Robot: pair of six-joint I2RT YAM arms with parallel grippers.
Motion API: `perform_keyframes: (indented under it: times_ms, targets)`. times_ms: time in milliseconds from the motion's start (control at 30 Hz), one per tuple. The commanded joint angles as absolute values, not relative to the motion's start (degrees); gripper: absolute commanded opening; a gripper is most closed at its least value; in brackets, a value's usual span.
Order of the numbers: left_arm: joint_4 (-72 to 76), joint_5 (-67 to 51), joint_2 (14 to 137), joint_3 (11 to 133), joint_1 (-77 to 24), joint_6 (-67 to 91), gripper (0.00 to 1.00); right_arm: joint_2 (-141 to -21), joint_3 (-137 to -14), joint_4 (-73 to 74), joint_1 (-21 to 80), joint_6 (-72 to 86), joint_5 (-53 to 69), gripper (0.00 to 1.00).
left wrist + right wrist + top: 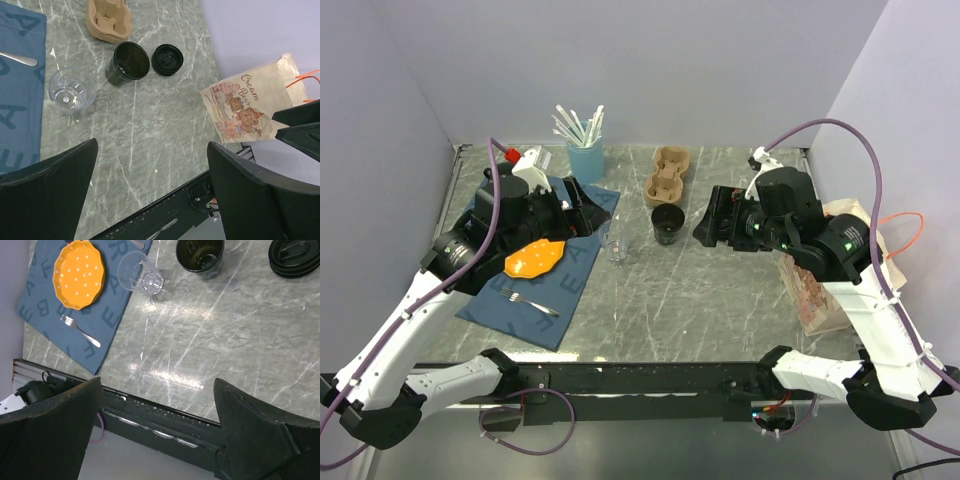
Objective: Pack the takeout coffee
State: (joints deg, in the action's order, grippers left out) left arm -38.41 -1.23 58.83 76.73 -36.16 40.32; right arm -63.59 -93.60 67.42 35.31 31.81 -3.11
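The black cup's open rim (668, 214) is free on the side facing the lid, so my right gripper should continue to go toward that rim and close across the cup's side (683, 222).
The takeout coffee is a small black cup (667, 224) standing open at mid-table, also in the left wrist view (128, 62) and the right wrist view (200, 254). Its round black lid (167, 59) lies on the table just to its right, and the right wrist view catches that lid (295, 257) too. My left gripper (595, 210) hovers open over the placemat's right edge, left of the cup, with nothing between its fingers (152, 150). To the right of the cup my right gripper (708, 226) hangs open and empty (159, 385), hiding the lid in the top view.
A clear glass (616, 245) stands just left of the cup. A cardboard cup carrier (667, 175) sits behind it, and a blue cup of straws (584, 150) at the back. An orange plate (534, 258) and fork (530, 300) lie on the blue placemat (535, 300). A printed paper bag (817, 290) lies at the right.
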Motion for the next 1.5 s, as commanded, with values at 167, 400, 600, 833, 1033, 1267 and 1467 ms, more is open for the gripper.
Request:
perform_keyframes:
  times_ms: [167,400,600,833,1033,1267,1467]
  targets:
    - [-38.7,2.0,58.1,77.1,-36.3,41.7,0.97,-63.4,-90.8,63.5,35.0,31.4,-4.5,1.0]
    - [-43.5,9.5,59.7,77.9,-36.3,43.8,0.97,-72.0,-95.5,64.9,34.9,30.9,-15.4,0.99]
    - [-43.5,9.1,56.8,73.9,-36.3,41.5,0.97,-83.2,-97.3,61.2,34.5,28.7,-17.7,0.79]
    - [-45.0,10.2,53.0,72.2,-36.3,42.0,0.97,-95.7,-102.8,58.2,33.7,29.1,-19.3,0.59]
    - [-46.2,10.7,50.7,71.2,-36.3,42.9,0.97,-104.1,-106.0,60.2,32.1,36.0,-22.7,0.48]
    - [-47.3,11.6,49.7,70.9,-36.3,43.3,0.97,-110.4,-107.9,61.5,31.1,38.5,-25.0,0.43]
    - [-47.0,11.8,50.2,70.8,-36.3,43.2,0.97,-110.7,-105.0,58.1,28.2,38.1,-20.5,0.41]
